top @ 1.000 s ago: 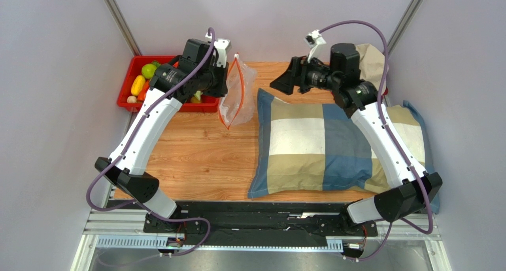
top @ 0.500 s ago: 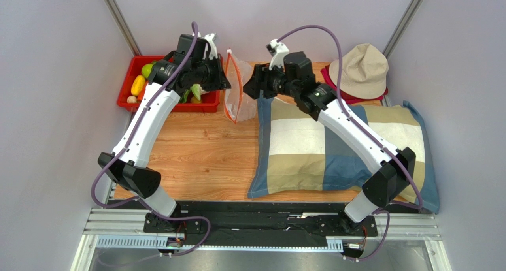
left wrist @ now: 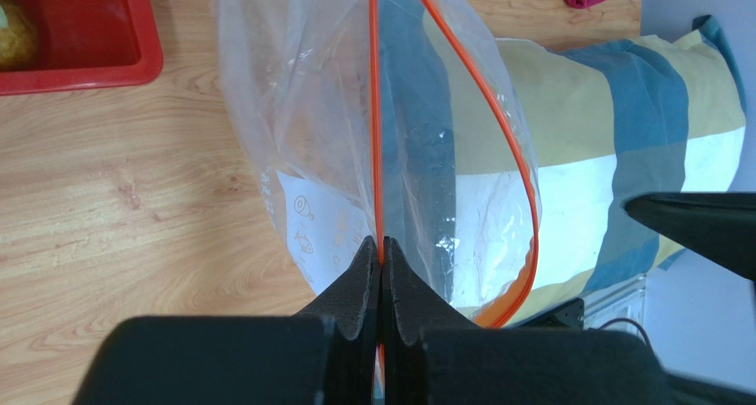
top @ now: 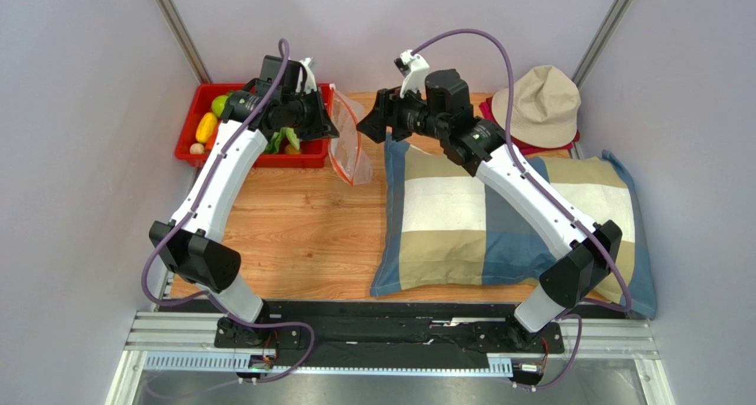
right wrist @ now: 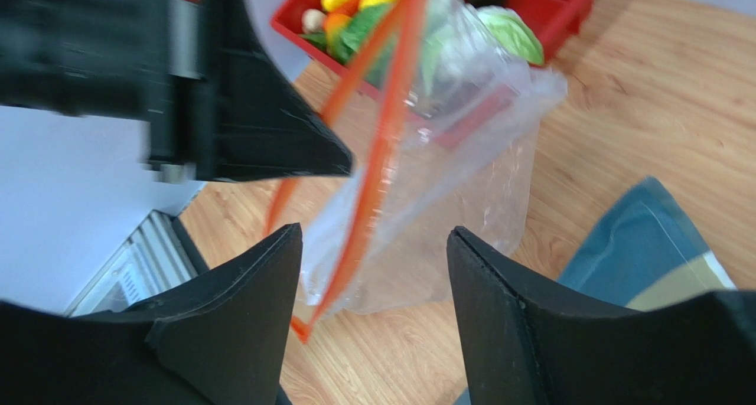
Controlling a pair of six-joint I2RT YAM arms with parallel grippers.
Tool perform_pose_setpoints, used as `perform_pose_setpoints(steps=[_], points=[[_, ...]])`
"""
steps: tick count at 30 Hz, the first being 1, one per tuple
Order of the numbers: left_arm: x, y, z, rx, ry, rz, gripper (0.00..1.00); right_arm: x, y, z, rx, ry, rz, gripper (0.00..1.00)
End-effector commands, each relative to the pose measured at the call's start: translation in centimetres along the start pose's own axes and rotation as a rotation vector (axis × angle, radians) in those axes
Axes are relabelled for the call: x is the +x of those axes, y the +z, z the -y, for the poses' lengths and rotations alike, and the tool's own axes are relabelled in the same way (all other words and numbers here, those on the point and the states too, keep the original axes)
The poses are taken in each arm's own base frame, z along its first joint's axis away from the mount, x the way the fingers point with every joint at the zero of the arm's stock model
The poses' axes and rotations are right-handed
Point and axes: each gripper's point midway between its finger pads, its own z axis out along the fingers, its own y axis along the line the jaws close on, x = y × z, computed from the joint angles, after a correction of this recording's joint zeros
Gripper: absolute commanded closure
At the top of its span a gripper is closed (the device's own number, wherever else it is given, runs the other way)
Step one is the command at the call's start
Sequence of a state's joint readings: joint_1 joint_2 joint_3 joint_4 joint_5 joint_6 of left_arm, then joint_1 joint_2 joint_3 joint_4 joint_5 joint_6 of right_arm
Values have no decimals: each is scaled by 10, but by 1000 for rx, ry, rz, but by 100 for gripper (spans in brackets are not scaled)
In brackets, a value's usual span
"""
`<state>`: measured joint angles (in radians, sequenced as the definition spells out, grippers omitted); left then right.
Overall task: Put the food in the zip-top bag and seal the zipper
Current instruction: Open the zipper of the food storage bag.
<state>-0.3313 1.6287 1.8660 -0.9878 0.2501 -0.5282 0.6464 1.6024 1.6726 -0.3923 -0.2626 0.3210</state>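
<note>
My left gripper is nearest the food and is closed on the bag's zipper. Next, my right gripper pinches the zipper's bowed side to free my left gripper.
The clear zip-top bag hangs at the back of the table, mouth open, with its white label low on the left side. My left gripper is shut on one lip of the orange-red zipper; the other lip bows away. It also shows in the right wrist view. My right gripper is open, just right of the bag, with the zip strip between its fingers and not touching. The food lies in the red tray. The slider tab is not visible.
A checked pillow covers the right half of the table, its left edge close under the bag. A beige hat on a red cloth sits at the back right. Grey walls close in both sides and the back.
The right arm swung left from above the back left of the pillow to the bag's mouth. The left gripper moved slightly left and back with the zip lip, and the bag's mouth opened wider.
</note>
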Motion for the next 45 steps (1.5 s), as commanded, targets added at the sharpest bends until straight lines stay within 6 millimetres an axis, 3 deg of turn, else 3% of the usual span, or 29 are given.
perform_pose_setpoints(steps=[1,5,9,10,12,13,14,18,21,23,30,34,41,45], points=[[-10,-2,10,64,-6,36,100,-37,-23,-42,-140,-83,80,33],[-11,-1,10,80,-30,34,100,-19,-2,-29,-63,-84,40,32],[-12,-4,13,103,-27,39,100,-12,21,6,112,-93,31,39],[-12,-5,14,107,-25,40,100,-6,26,15,150,-93,10,46],[-11,-7,14,120,-22,40,100,-14,28,19,184,-103,20,58],[-10,-7,11,118,-25,38,100,-10,29,21,192,-103,-3,76],[-10,-7,6,111,-23,36,100,-14,29,20,189,-106,-2,84],[-12,-8,-26,72,-78,37,100,-15,21,12,153,-136,-12,100],[-16,-8,-46,97,-137,26,100,-14,14,21,171,-138,-13,100],[-20,-9,-49,140,-132,25,100,-13,11,30,169,-115,-19,100],[-13,-6,-31,282,-148,-4,100,4,19,46,130,-106,-84,100],[-20,-8,-13,365,-189,15,100,4,35,41,78,-44,-97,78],[-18,-1,-9,413,-289,-10,100,22,49,43,64,62,-146,78],[-14,8,-14,412,-348,-23,100,25,48,40,45,98,-161,70]])
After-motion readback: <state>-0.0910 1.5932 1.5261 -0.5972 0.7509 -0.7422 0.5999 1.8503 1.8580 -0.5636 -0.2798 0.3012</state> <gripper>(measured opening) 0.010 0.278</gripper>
